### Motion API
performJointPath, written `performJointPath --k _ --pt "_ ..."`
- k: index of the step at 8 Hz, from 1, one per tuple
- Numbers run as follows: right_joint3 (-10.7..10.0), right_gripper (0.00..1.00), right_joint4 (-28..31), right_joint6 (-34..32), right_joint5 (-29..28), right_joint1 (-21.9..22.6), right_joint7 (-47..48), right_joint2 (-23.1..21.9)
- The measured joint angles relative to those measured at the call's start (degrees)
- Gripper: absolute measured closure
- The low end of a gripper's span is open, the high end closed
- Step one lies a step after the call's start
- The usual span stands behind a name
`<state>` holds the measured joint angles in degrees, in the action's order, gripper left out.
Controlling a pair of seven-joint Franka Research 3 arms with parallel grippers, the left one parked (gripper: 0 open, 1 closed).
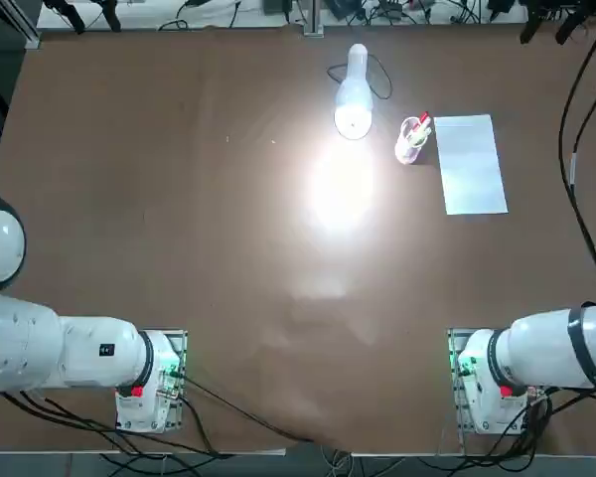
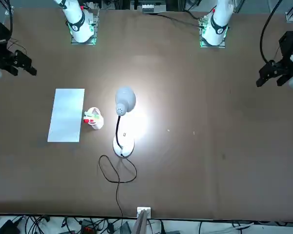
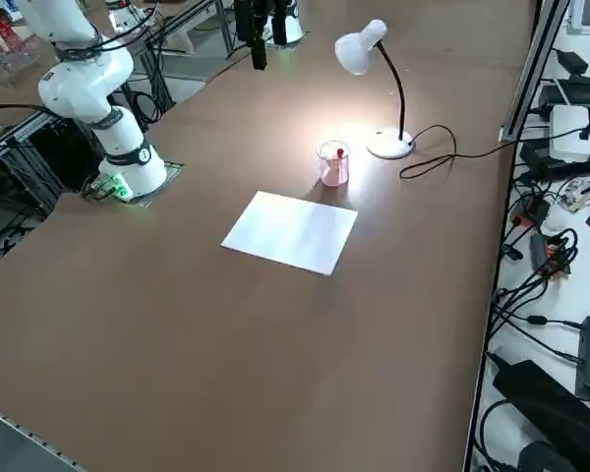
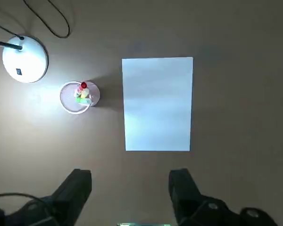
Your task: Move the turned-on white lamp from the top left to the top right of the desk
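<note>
I expect the black cord (image 2: 118, 197) to open out and trail behind the white lamp when I carry the lamp, because the cord lies in a loose loop (image 2: 119, 181).
The white lamp (image 1: 354, 123) stands lit near the desk's far edge, slightly right of the middle, and throws a bright patch on the brown desk (image 1: 179, 248). Its round base (image 4: 24, 59) and black cord (image 2: 118, 173) lie toward the far edge. From the right side view the lamp (image 3: 390, 144) shows its bent neck and glowing head. My right gripper (image 4: 131, 188) hangs open and empty high above the desk, on the robot's side of the paper, well away from the lamp. In the front view the gripper (image 2: 28, 67) is at the left edge.
A clear cup with red and yellow pens (image 1: 412, 139) stands just right of the lamp. A white paper sheet (image 1: 470, 164) lies right of the cup. Cables run along the far and right edges of the desk (image 3: 531, 246).
</note>
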<state>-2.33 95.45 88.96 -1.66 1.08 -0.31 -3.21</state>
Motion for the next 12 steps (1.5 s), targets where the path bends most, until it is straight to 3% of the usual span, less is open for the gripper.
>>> performJointPath --k 3,5,9,12 --pt "0.12 0.0 -0.4 0.45 1.93 0.93 0.0 1.53" --pt "0.37 0.0 -0.45 0.61 0.38 4.68 1.25 4.23" --pt "1.1 0.0 -1.1 4.81 -0.92 21.6 16.03 5.07" --pt "1.33 0.0 -1.05 16.14 1.1 34.53 41.91 5.83"
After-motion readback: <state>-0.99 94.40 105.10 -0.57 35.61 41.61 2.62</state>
